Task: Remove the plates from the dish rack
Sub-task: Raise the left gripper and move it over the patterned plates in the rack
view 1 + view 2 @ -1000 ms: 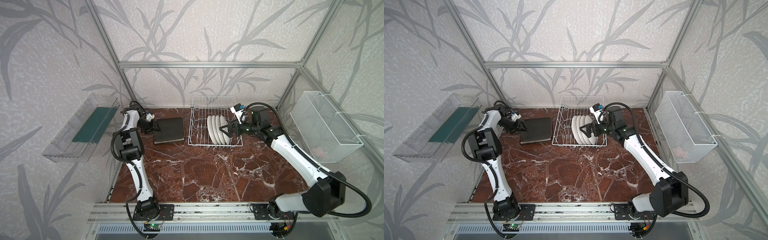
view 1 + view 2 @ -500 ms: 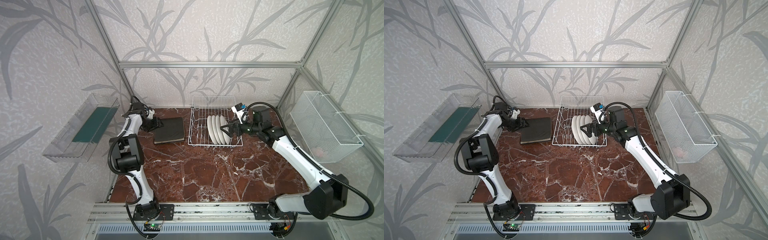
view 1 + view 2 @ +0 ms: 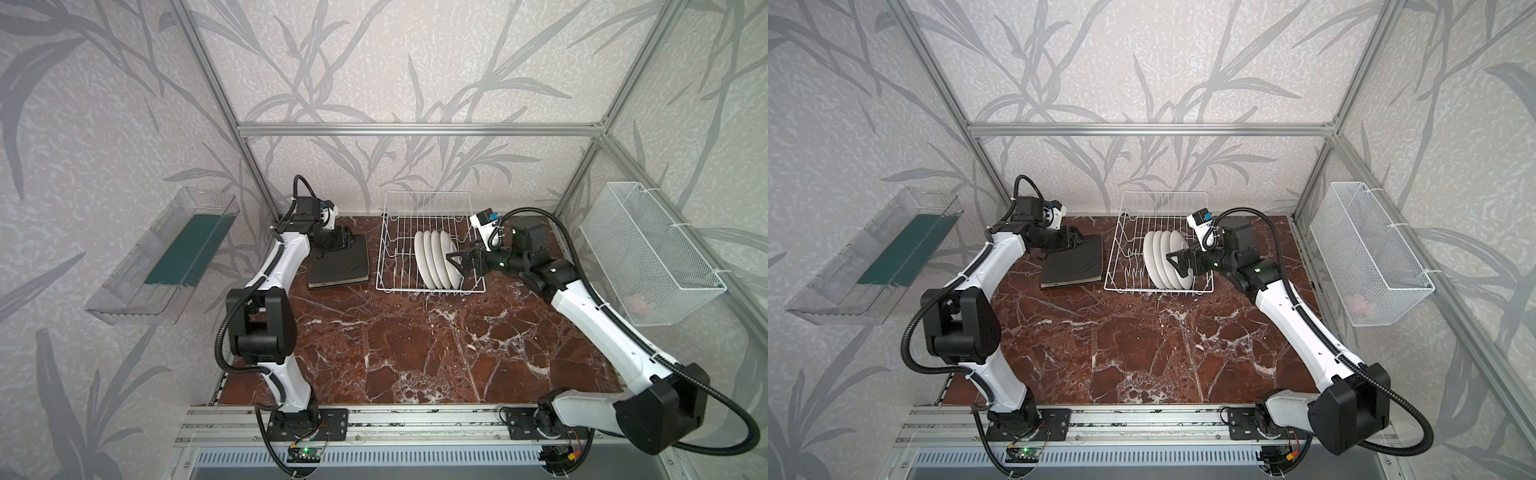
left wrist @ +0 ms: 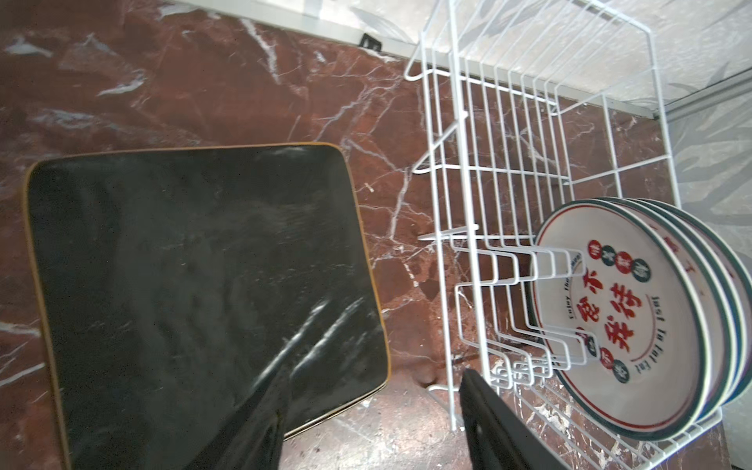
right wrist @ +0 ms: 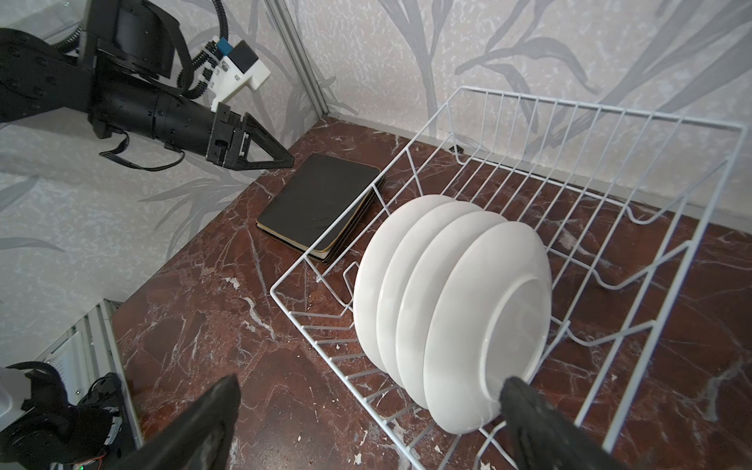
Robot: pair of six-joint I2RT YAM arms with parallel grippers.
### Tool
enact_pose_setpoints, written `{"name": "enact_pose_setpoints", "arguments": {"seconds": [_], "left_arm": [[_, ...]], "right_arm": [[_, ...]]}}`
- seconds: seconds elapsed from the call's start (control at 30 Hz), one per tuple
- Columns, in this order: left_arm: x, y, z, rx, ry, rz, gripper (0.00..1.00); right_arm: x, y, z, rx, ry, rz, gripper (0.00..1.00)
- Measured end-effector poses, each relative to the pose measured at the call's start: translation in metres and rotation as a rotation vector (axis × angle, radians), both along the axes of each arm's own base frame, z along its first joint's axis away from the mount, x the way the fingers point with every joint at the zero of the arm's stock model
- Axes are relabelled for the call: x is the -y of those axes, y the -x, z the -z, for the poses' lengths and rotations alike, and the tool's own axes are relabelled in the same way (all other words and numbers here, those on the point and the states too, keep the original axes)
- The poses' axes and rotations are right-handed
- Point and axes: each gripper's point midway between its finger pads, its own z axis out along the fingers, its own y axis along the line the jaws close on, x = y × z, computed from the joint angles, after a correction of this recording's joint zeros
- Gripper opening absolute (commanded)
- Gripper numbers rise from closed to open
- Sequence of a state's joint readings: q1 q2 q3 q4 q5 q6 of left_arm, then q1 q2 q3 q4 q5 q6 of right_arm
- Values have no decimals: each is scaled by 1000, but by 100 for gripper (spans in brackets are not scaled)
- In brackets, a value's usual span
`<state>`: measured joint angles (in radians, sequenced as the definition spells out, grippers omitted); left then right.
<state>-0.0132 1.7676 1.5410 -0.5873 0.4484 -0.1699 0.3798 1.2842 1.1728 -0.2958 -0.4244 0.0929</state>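
My left gripper should keep going, with empty prongs [image 3: 400,261] beside the round plate nearest the stack, toward that plate's rim [image 3: 417,237] and close once its fingers are on both sides of the rim.
The white wire dish rack [image 3: 428,192] [image 3: 1163,193] stands at the back of the table. Several round white plates [image 3: 436,259] [image 3: 1165,259] [image 5: 468,305] stand upright in its front half; their printed faces show in the left wrist view [image 4: 622,325]. A stack of black-backed square plates [image 3: 338,266] [image 3: 1073,266] [image 4: 195,285] lies face down left of the rack. My left gripper [image 3: 347,241] [image 3: 1077,239] [image 4: 372,431] hovers open over the stack's far edge, holding nothing. My right gripper [image 3: 455,259] [image 3: 1177,262] [image 5: 366,423] is open wide; one finger sits at the nearest round plate's rim, the other outside the rack.
A clear plastic tray [image 3: 162,262] with a green sheet hangs on the left wall. On the right wall hangs a white mesh basket [image 3: 648,253]. The table [image 3: 415,353] is red-brown marble inside an aluminium frame; the rack's back half holds only prongs.
My left gripper has swung right, from beside the black stack to above its far edge, and its jaws have spread wider. The right gripper has barely moved.
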Motion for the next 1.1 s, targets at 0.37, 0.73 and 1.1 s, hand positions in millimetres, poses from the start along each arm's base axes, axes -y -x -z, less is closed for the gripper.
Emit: {"name": "enact_pose_setpoints", "arguments": {"seconds": [0.37,0.73,1.1], "left_arm": [[60,22,-67,183,59,78,71],[140,39,-51,117,122,170,69],[184,30,-14,2,125,212,59]], "right_arm": [[21,13,7,3,9,99,99],[28,15,15,-17,28,134,99],[35,21,16,-14,45,156,99]]}}
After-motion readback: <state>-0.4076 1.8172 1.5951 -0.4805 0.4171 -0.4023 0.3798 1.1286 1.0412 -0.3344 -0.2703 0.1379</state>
